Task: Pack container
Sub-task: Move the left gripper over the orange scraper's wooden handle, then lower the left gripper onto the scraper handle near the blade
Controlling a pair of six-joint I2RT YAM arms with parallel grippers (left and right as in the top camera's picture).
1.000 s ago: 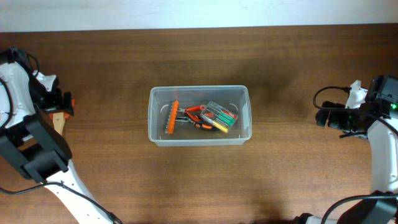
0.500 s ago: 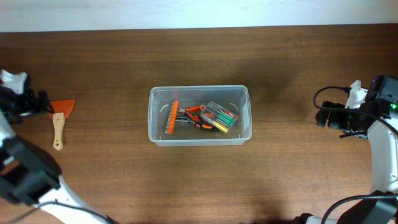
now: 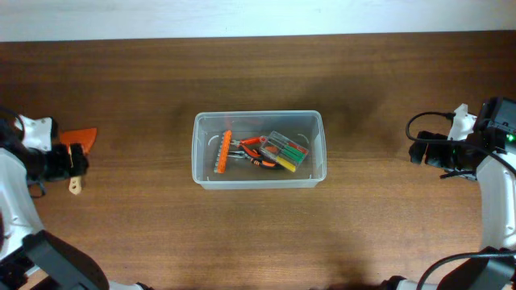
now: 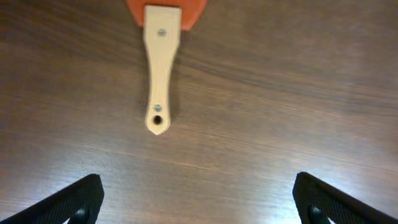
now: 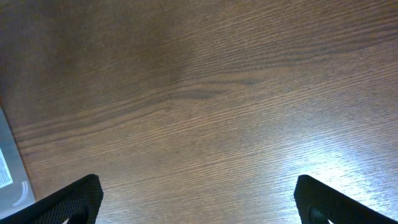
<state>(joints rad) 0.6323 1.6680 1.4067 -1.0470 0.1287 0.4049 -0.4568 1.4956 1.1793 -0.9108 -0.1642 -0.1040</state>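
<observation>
The scraper handle (image 4: pixel 159 74) is off-center in front of my left gripper's open fingers. I should line the fingers up with it and reach to its wide end (image 4: pixel 162 26) before I close them.
The clear plastic container (image 3: pixel 198 173) stands at the table's middle. It holds an orange bit holder (image 3: pixel 222 152), orange-handled pliers (image 3: pixel 256 153) and a green and yellow case (image 3: pixel 287 151). A scraper with an orange blade (image 3: pixel 81 137) and a pale wooden handle lies far left. My left gripper (image 3: pixel 68 160) hangs over its handle, open and empty. In the left wrist view the scraper handle (image 4: pixel 158 74) lies ahead of the open fingers (image 4: pixel 199 202). My right gripper (image 3: pixel 418 151) is open and empty at the far right, over bare wood (image 5: pixel 199 202).
The container's edge (image 5: pixel 9 167) shows at the left of the right wrist view. The table's far edge meets a white wall at the top of the overhead view. Cables trail by the right arm (image 3: pixel 425 121).
My left arm has swung, and its gripper has come down and to the right over the scraper's handle. The scraper, the container and the right arm have not moved.
</observation>
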